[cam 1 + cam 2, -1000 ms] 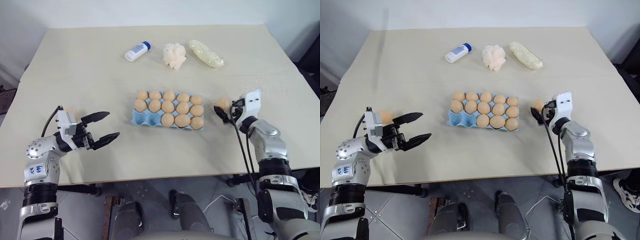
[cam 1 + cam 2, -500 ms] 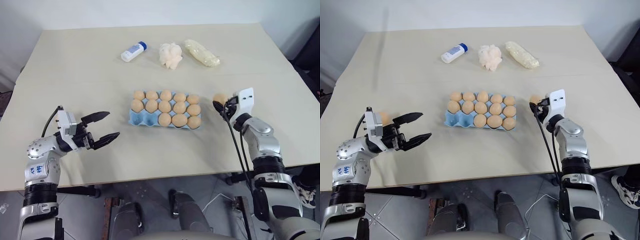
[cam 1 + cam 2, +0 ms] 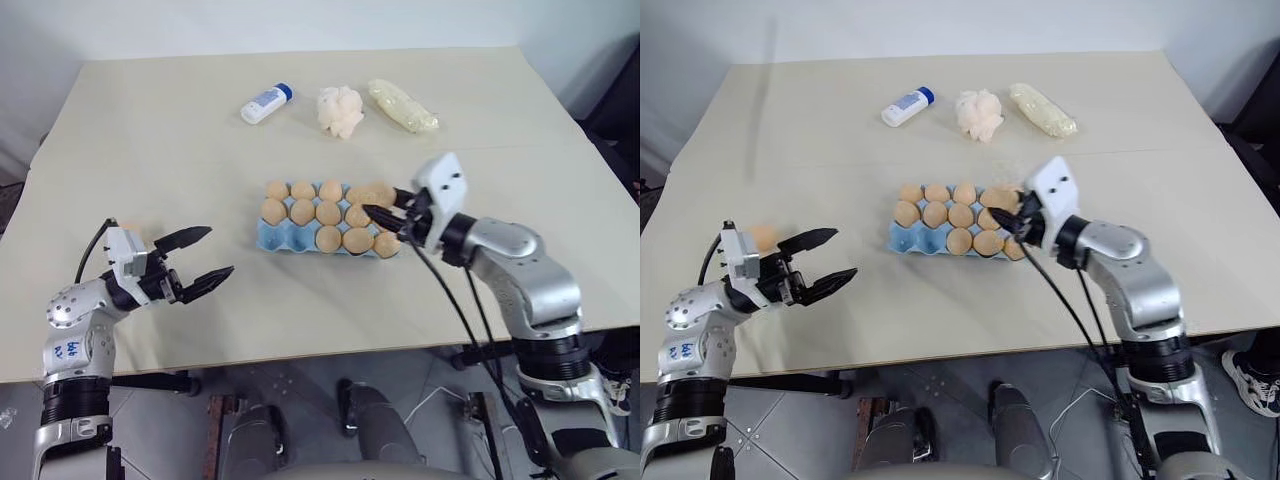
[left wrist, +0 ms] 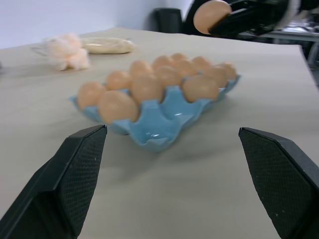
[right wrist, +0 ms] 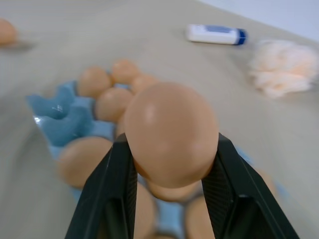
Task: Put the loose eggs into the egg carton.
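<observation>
My right gripper should keep moving the held egg (image 5: 171, 132), which hangs clear above the seated eggs, toward the inner empty cup (image 3: 300, 238) until the egg sits there.
The light blue egg carton (image 3: 276, 238) lies mid-table with most cups filled by tan eggs; two cups at its near left corner show bare. My right gripper (image 3: 1006, 214) hovers over the carton's right end, shut on a loose egg (image 5: 172, 133) that is lifted clear above the seated eggs. Another loose egg (image 3: 763, 236) rests on the table at the left, just behind my left gripper (image 3: 222, 251). That gripper is open with nothing between its fingers, and it points toward the carton from some way off.
At the back of the table lie a white bottle with a blue cap (image 3: 266, 102), a white lumpy wad (image 3: 340, 110) and a pale plastic-wrapped roll (image 3: 403, 106). The table's front edge (image 3: 300, 358) runs just below both arms.
My right gripper closed on the egg lying right of the carton, lifted it and swung left over the carton's right end. The left gripper stayed open and nearly still.
</observation>
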Available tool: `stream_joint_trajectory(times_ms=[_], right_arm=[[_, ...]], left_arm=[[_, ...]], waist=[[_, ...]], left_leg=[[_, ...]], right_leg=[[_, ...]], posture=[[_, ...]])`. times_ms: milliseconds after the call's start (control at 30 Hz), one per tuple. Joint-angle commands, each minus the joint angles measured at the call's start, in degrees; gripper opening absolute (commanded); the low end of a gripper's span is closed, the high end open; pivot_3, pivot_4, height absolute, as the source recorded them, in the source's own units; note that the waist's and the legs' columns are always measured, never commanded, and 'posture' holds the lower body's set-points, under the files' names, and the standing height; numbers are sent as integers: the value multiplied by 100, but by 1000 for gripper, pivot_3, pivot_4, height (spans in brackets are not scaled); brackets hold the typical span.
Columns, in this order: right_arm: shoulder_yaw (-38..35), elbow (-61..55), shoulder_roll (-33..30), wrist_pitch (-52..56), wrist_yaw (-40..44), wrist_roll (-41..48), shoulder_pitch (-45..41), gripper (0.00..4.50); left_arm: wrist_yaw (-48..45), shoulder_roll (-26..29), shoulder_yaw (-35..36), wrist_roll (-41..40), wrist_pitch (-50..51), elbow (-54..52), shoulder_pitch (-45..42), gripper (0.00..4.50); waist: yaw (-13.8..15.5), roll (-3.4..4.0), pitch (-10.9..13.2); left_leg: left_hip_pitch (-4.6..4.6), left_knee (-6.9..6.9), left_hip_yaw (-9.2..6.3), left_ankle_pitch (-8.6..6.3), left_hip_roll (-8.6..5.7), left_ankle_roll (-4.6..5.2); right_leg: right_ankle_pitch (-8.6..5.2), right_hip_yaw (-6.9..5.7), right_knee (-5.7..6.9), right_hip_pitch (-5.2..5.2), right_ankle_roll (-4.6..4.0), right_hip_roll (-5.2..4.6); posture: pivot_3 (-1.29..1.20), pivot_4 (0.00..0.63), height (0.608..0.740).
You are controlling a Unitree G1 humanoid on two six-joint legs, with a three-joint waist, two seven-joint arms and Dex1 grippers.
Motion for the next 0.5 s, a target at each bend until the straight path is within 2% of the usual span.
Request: stream_joint_trajectory(times_ms=[33, 200, 433, 500], right_arm=[[386, -53, 299, 66, -187, -181, -286, 1381], [905, 545, 729, -145, -234, -537, -558, 1381], [1226, 1122, 995, -440, -39, -790, -763, 1381], [1247, 1221, 1039, -501, -7, -844, -798, 2082]], left_arm=[[306, 23, 245, -89, -33, -376, 183, 4500], [631, -54, 313, -115, -15, -777, 524, 4500], [878, -111, 379, -176, 11, -1187, 832, 4500], [926, -112, 379, -182, 16, -1224, 851, 4500]], waist=[[2, 0, 0], [9, -3, -2], [6, -3, -2], [5, -3, -2]], left_leg=[[-1, -2, -2, 0, 1, 0], [-8, -11, -3, -2, 0, -1], [-12, -10, 6, -3, 2, -1], [-12, -9, 6, -2, 3, -2]], right_leg=[[-1, -2, -1, 0, -1, 0], [-2, -8, -10, -4, -3, -1], [-2, -18, -14, -3, -3, 0], [-2, -20, -12, -3, -3, 0]], posture=[[0, 150, 740], [0, 150, 740], [0, 150, 740], [0, 150, 740]])
